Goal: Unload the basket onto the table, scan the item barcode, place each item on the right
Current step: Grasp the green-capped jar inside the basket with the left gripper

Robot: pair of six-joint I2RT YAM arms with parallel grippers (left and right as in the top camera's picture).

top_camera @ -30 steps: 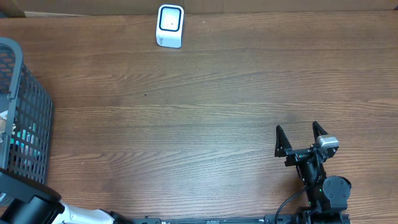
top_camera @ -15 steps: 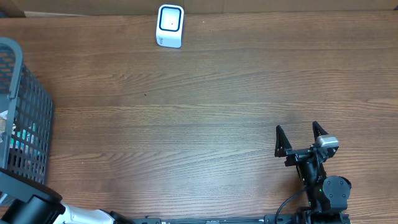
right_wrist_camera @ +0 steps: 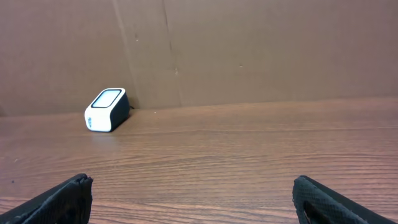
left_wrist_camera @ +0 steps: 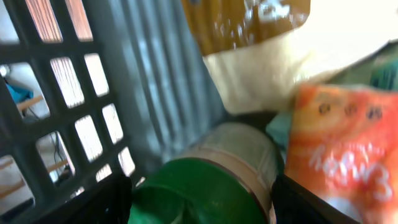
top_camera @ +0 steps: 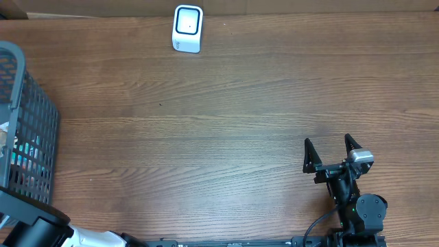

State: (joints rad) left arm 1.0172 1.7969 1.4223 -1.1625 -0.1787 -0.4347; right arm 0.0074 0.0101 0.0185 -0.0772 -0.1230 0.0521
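Observation:
The canister (left_wrist_camera: pixel 239 149) is tilted between my left gripper's fingers. I should open the fingers wider, set them squarely around the green lid (left_wrist_camera: pixel 198 191) and close them before I lift the canister out.
My left gripper (left_wrist_camera: pixel 199 202) is down inside the grey mesh basket (left_wrist_camera: pixel 56 124), closed around a canister. Its black fingers (left_wrist_camera: pixel 99 202) stand on either side of the beige canister with a green lid (left_wrist_camera: pixel 211 186), against its sides. No barcode shows. An orange packet (left_wrist_camera: pixel 342 143) lies right of the canister. The white scanner (top_camera: pixel 187 28) stands at the table's far edge and is also in the right wrist view (right_wrist_camera: pixel 107 109). My right gripper (top_camera: pixel 333 147) rests open and holds nothing at the near right.
The basket (top_camera: pixel 27 103) stands at the table's left edge, with a cream package (left_wrist_camera: pixel 280 68) and a brown-yellow bag (left_wrist_camera: pixel 249 25) behind the canister. A brown cardboard wall (right_wrist_camera: pixel 249 50) backs the table behind the scanner.
In the overhead view the things seen through the basket's mesh have shifted slightly. The right arm has not moved.

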